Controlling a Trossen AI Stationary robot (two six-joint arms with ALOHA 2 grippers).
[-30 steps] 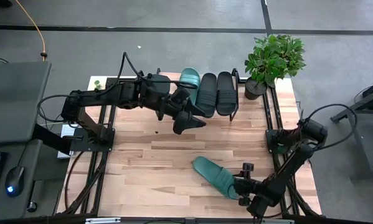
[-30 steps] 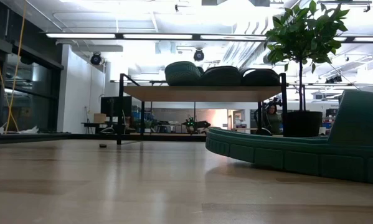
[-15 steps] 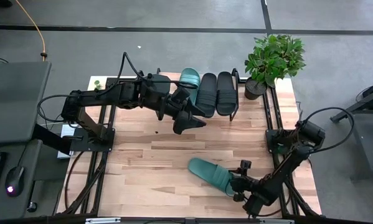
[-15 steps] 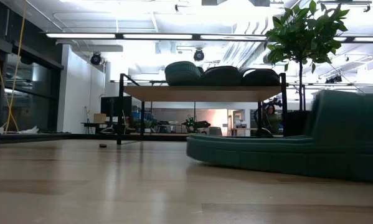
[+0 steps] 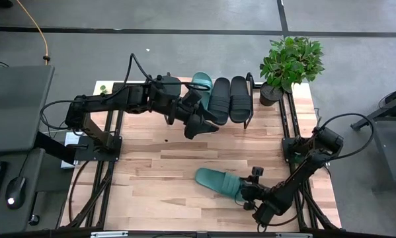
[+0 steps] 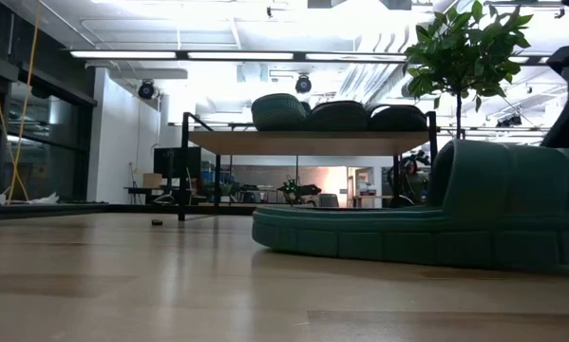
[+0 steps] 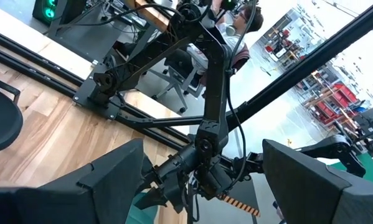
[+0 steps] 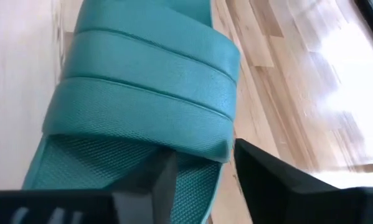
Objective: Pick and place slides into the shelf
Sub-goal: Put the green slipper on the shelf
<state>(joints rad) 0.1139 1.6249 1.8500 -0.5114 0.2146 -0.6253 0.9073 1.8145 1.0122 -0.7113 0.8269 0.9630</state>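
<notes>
My right gripper's fingers sit around the teal slide's side rim (image 8: 213, 190), just before the strap. I should keep them open, go forward and grip the strap's side edge (image 8: 223, 148).
A teal slide (image 5: 217, 182) lies near the table's near right part, its strap (image 6: 498, 190) at the end by my right gripper (image 5: 246, 192), which is open. Three more slides rest on the shelf (image 6: 303, 142) at the far edge: one teal (image 5: 199, 82) and two black (image 5: 220, 99), (image 5: 239, 98). My left gripper (image 5: 207, 125) hangs open and holding nothing just in front of the shelf's near side; in its wrist view the fingers (image 7: 111, 180) stand wide apart. My right gripper has its open fingers around the teal slide's side rim (image 8: 220, 171) at the strap end. One finger (image 8: 164, 180) is on the footbed inside and the other (image 8: 267, 180) outside the rim. It comes in low from the table's right. The sole (image 6: 360, 249) looks flat on the table.
A potted plant (image 5: 290, 63) stands at the far right corner beside the shelf. A small dark bit (image 5: 166, 140) lies on the wood near the left arm. Bare tabletop (image 5: 151, 178) stretches left of the teal slide. Black frame rails (image 5: 108, 165) run along both table sides.
My right gripper has moved toward the table's left edge, taking the teal slide along the table with it. The slide has turned to lie more nearly parallel with the near edge.
</notes>
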